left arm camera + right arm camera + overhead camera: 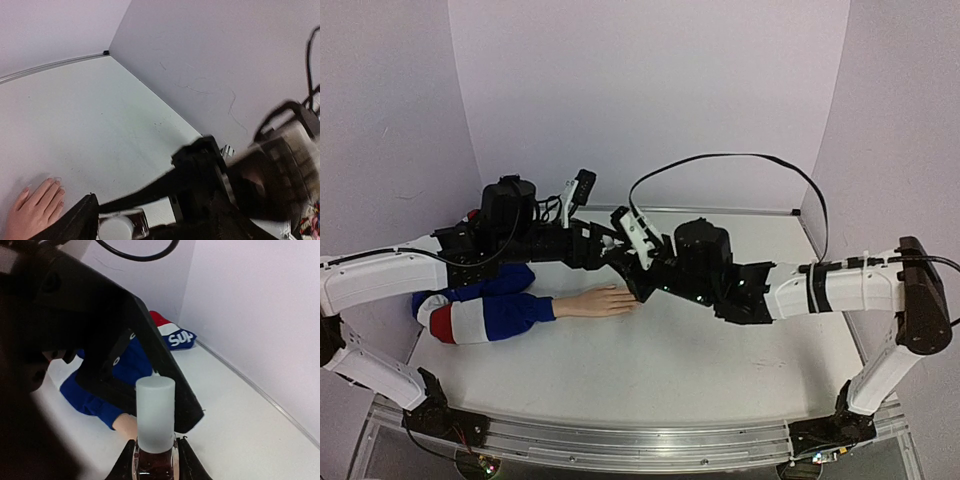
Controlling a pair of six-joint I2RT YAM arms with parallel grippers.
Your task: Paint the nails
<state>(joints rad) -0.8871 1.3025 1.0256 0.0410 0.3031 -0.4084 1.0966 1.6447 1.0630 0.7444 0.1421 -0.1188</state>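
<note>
I should turn the bottle back before my left gripper clamps the cap, because the white cap is still on the polish bottle that my right gripper is holding twisted.
The peach mannequin hand lies palm down on the table, with its blue, white and red sleeve to the left. Its fingertip nails are tiny and pale in the left wrist view. My right gripper is shut on a small glass polish bottle of dark red polish with a white cap, held upright high above the table and the hand. My left gripper is open at the cap. One of its fingers stands behind the cap; I cannot tell whether it touches.
The white tabletop is ringed by pale walls on three sides. A metal strip runs along the back edge. A black cable loops above the right arm. Both arms meet over the table's middle.
</note>
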